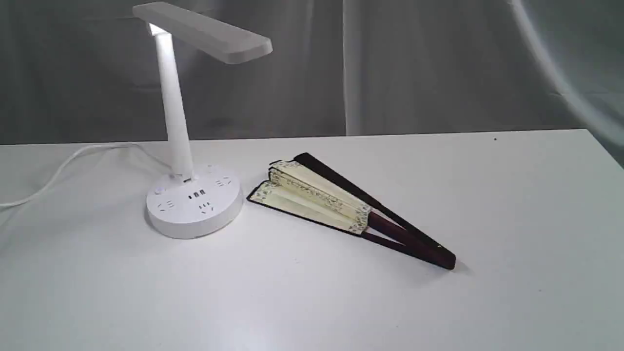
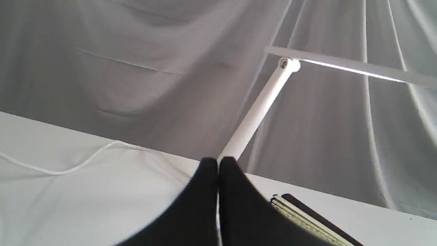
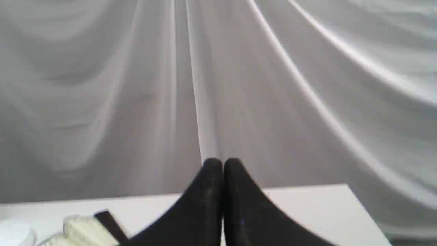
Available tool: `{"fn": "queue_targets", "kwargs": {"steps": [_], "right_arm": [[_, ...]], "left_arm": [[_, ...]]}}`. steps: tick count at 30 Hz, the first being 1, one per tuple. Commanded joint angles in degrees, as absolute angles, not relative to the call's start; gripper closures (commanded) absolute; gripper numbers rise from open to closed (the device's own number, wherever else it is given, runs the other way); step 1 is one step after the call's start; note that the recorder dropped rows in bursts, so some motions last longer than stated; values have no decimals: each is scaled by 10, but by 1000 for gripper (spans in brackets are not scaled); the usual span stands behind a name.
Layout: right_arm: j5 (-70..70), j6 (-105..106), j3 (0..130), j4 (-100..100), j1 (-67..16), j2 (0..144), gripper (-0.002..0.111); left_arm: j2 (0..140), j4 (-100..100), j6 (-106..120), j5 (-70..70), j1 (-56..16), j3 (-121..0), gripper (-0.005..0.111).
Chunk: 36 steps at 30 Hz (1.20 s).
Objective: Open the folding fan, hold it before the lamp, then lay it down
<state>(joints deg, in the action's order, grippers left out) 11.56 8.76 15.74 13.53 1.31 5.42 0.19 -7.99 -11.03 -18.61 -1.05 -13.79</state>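
I should pull the fan clear by its pleats with my right gripper before opening it, as the folding fan's cream pleats (image 1: 261,193) hug the lamp's base.
The folding fan (image 1: 341,207) lies on the white table (image 1: 438,302), partly spread, its cream pleats toward the lamp and its dark maroon ribs meeting at the pivot on the right. The white lamp (image 1: 187,126) stands lit at the left, with a round socket base and a flat head. Neither gripper appears in the exterior view. In the left wrist view my left gripper (image 2: 217,161) is shut and empty, with the lamp (image 2: 259,106) beyond it and the fan's edge (image 2: 307,215) beside it. My right gripper (image 3: 222,161) is shut and empty, the fan's end (image 3: 85,230) low beside it.
The lamp's white cord (image 1: 63,168) trails off the left side of the table. A grey draped cloth (image 1: 414,68) hangs behind the table's far edge. The table's right edge (image 1: 604,151) slants down at the far right.
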Motion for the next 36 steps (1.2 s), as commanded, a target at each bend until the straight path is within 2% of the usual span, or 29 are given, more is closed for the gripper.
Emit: {"fn": "queue_targets", "kwargs": {"steps": [1,9,21,31,36], "right_arm": [[182,88,196,122,11,114,108],[220,88,274,97,11,264,108],[215,85,328,112,11,420,108],[217,90,328,112,11,526,108],[247,90,365,112,11,565,93]], "left_arm": [[0,-84,-122,-220,-9,-165,107],[10,-84,-121,-264,-9,-212,107],[217,-77,-116,-313,-9,-306,107],[368,-77,-115,-308,-9,-313,107],[415,-86,-115,-307,-9,-315,106]]}}
